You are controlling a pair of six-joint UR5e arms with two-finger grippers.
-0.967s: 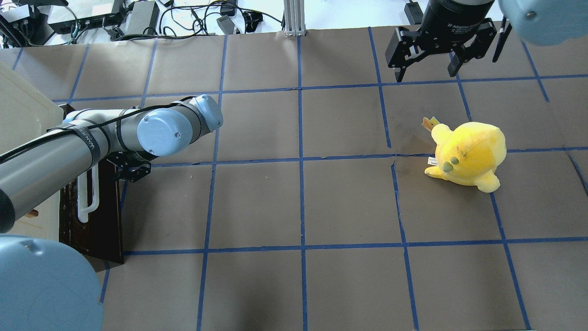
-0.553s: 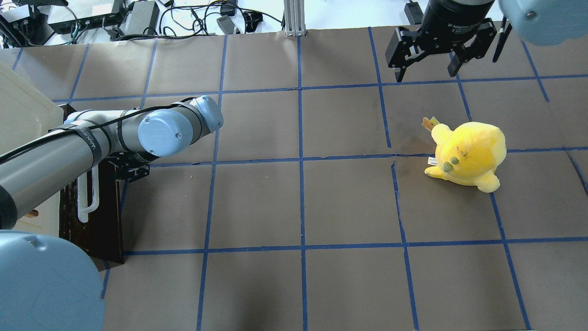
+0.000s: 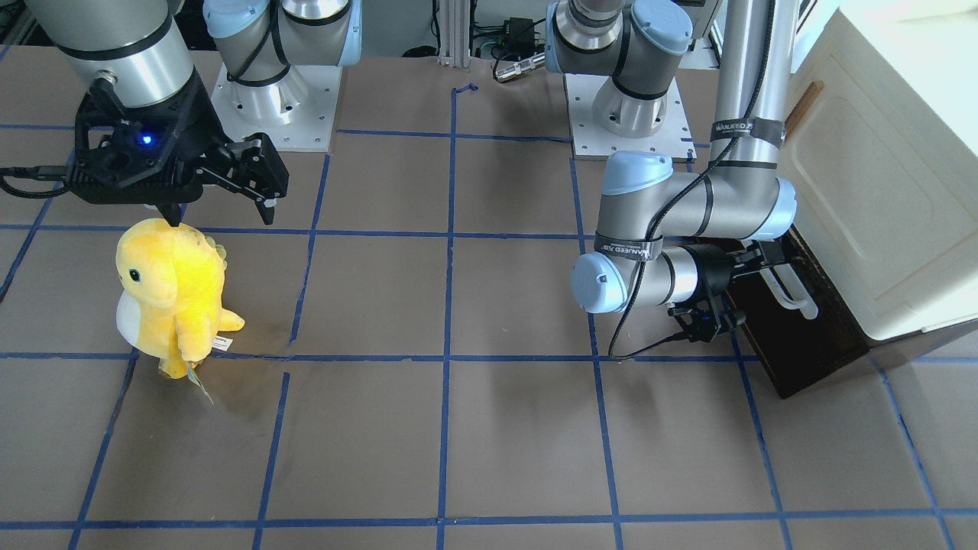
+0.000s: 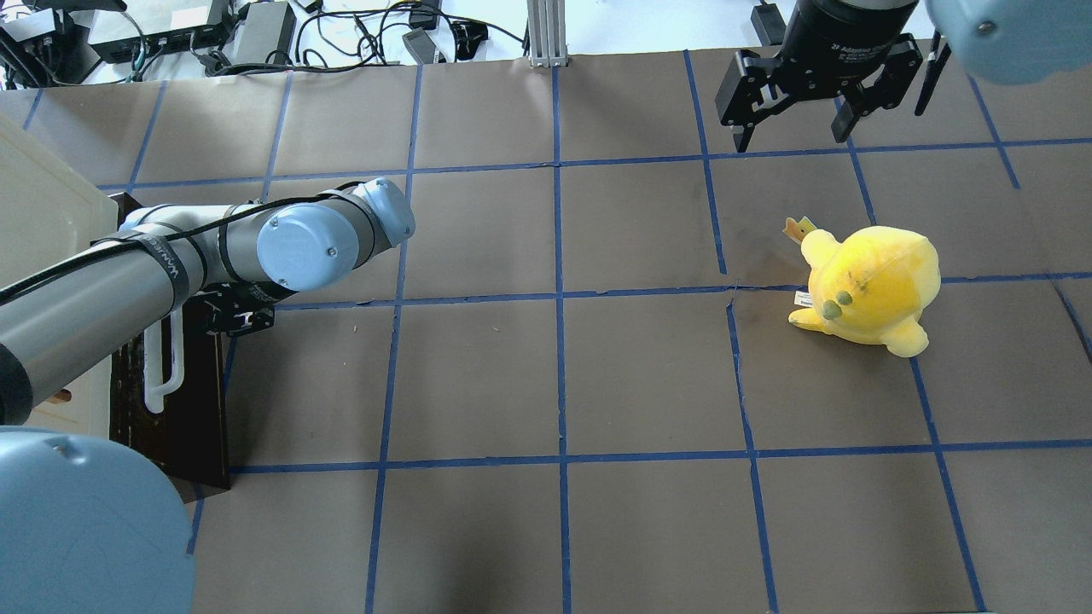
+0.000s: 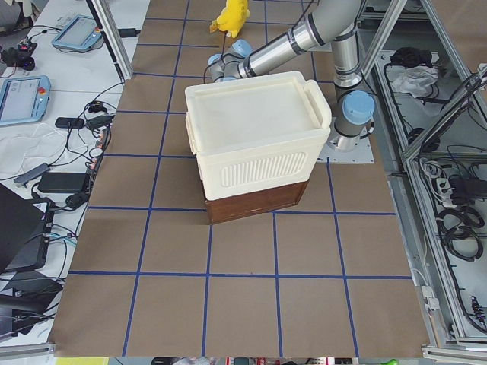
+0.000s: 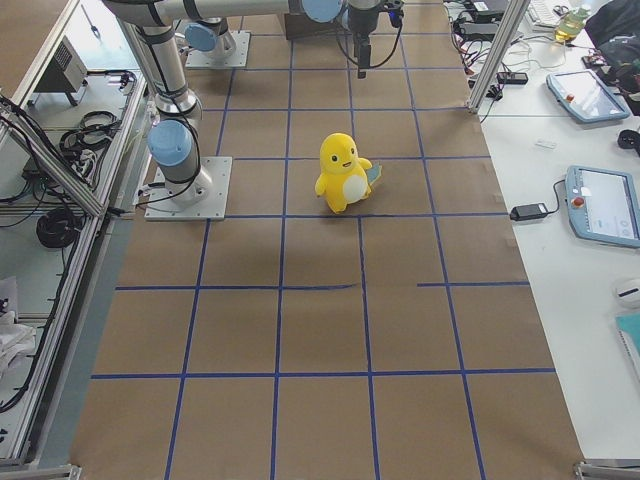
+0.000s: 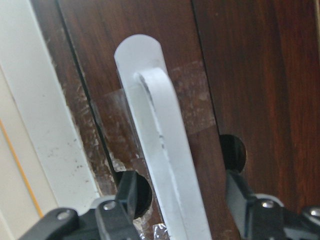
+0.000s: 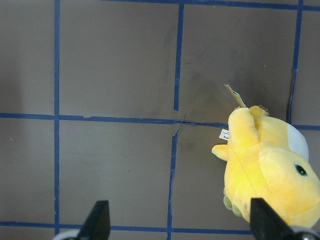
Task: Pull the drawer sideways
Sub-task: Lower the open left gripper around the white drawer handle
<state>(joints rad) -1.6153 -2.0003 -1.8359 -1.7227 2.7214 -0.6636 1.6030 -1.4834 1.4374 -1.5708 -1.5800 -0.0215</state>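
Note:
My gripper is about to pull. A straight seam splits the drawer's front from the cabinet, so the drawer will slide straight out while the cabinet stays put.
The drawer's dark brown wooden front faces the table at the far left, below a cream cabinet; it also shows in the front-facing view. Its long white bar handle runs along the front. My left gripper is open at the handle's far end. In the left wrist view the handle passes between the two black fingers, which stand apart from it on either side. My right gripper is open and empty, high at the back right.
A yellow plush toy stands on the brown paper table at the right, below and in front of the right gripper; it also shows in the right wrist view. Cables and power boxes lie beyond the table's back edge.
My left gripper has stayed almost in place around the handle's end, its fingers starting to close. The right arm and the plush toy have not moved.

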